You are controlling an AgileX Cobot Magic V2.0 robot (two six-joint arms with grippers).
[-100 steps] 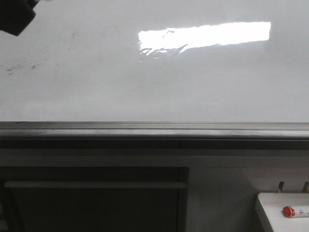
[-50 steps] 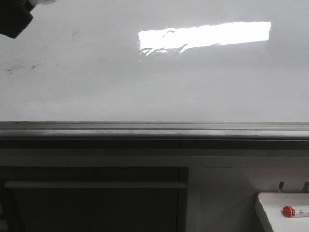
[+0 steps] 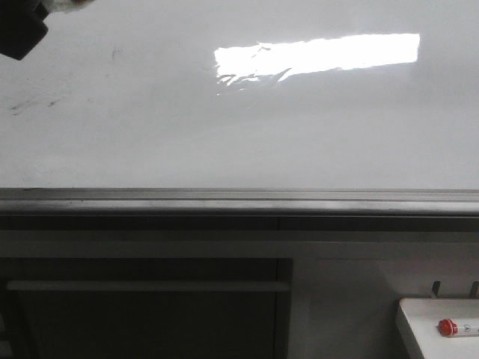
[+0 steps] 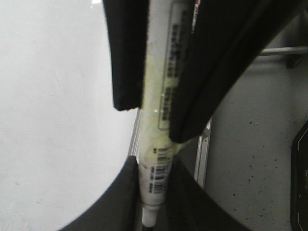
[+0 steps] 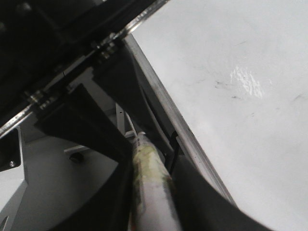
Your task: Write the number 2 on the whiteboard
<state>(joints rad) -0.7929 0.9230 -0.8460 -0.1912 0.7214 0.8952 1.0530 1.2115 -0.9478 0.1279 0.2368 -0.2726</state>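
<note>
My left gripper surrounds the marker's tip while my right gripper holds the marker's body, so my left gripper should back clear before my right gripper writes the 2.
The whiteboard fills the upper front view, with a bright reflection and faint smudges. No number 2 shows on it. My left gripper is shut on a white marker with a barcode label. My right gripper is shut on the same marker, and its black fingers clamp the barrel further along. Both are in front of the board, well above its lower rail. In the front view only a dark gripper part shows, at the top left corner.
A grey metal rail runs along the board's lower edge. Below it are a dark frame and a white bar. A small white shelf at the bottom right holds a red-capped marker.
The dark gripper part at the top left corner of the front view has shifted slightly to the left. The board looks the same.
</note>
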